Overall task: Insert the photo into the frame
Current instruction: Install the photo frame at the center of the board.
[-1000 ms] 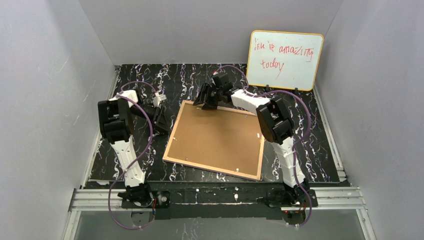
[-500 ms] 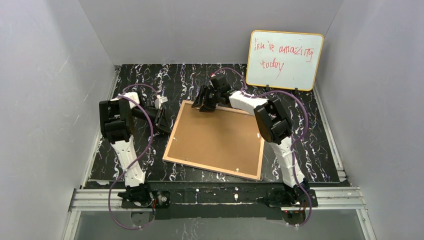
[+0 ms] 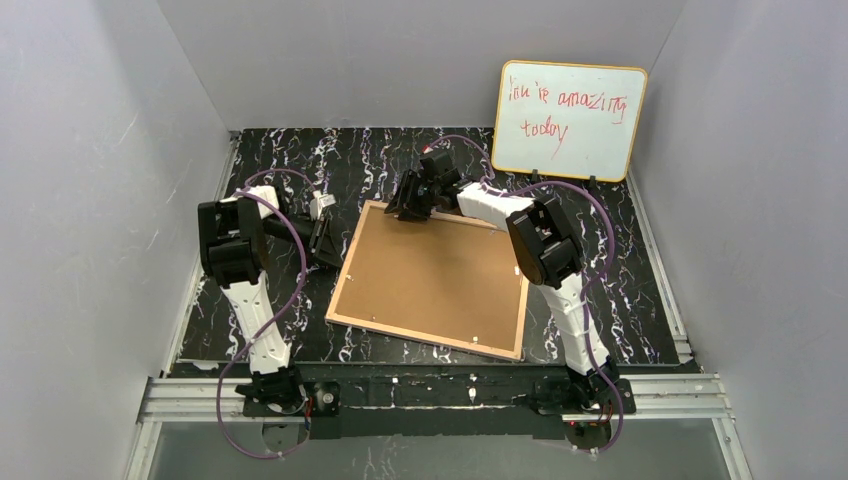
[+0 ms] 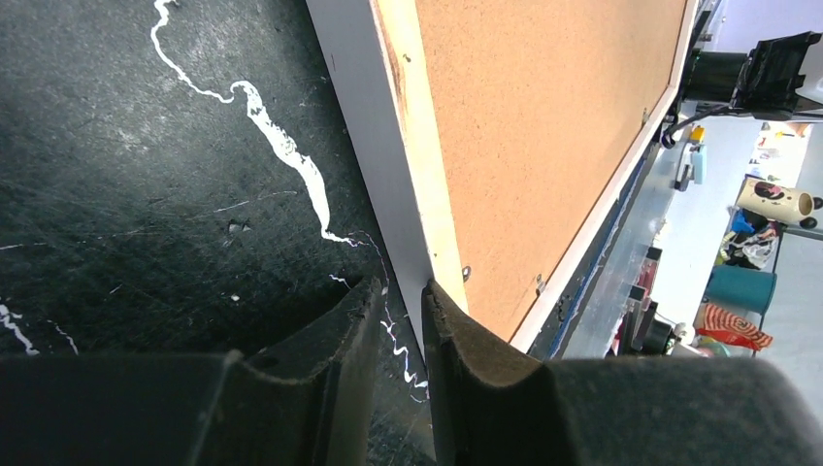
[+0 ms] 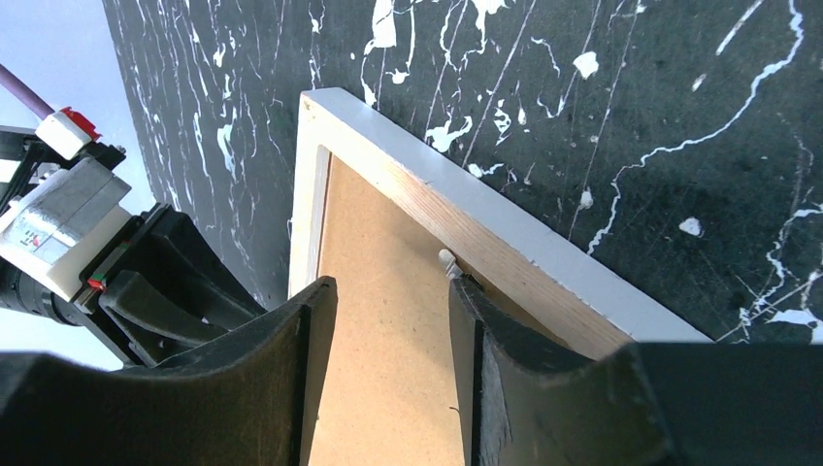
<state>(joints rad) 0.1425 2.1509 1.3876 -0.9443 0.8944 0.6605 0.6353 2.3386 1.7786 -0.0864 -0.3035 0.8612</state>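
The tabs on the frame's near edge (image 3: pixel 475 340) are close to the rail, so the robot's right gripper should turn the frame's short edge (image 3: pixel 522 300) around to bring those tabs within easier reach.
The frame (image 3: pixel 347 264) lies face down on the black marbled table, its tan wood rim around a brown backing board (image 3: pixel 435 280). The photo is hidden. My left gripper (image 3: pixel 325 240) sits low at the frame's left edge. In the left wrist view its jaws (image 4: pixel 403 289) stand a narrow gap apart, one finger on the table and one over the rim (image 4: pixel 412 146), gripping nothing. My right gripper (image 3: pixel 410 208) is open over the far left corner, with backing board (image 5: pixel 378 243) between its fingers. One fingertip is beside a small white tab (image 5: pixel 445 258) on the rim (image 5: pixel 505 243).
An orange-rimmed whiteboard (image 3: pixel 568 120) with red writing leans at the back right. Grey walls close in the table on three sides. A metal rail (image 3: pixel 430 395) carrying both arm bases runs along the near edge.
The right gripper has shifted a little left along the frame's far edge and its jaws have narrowed. The left jaws have also narrowed slightly. The frame has not moved.
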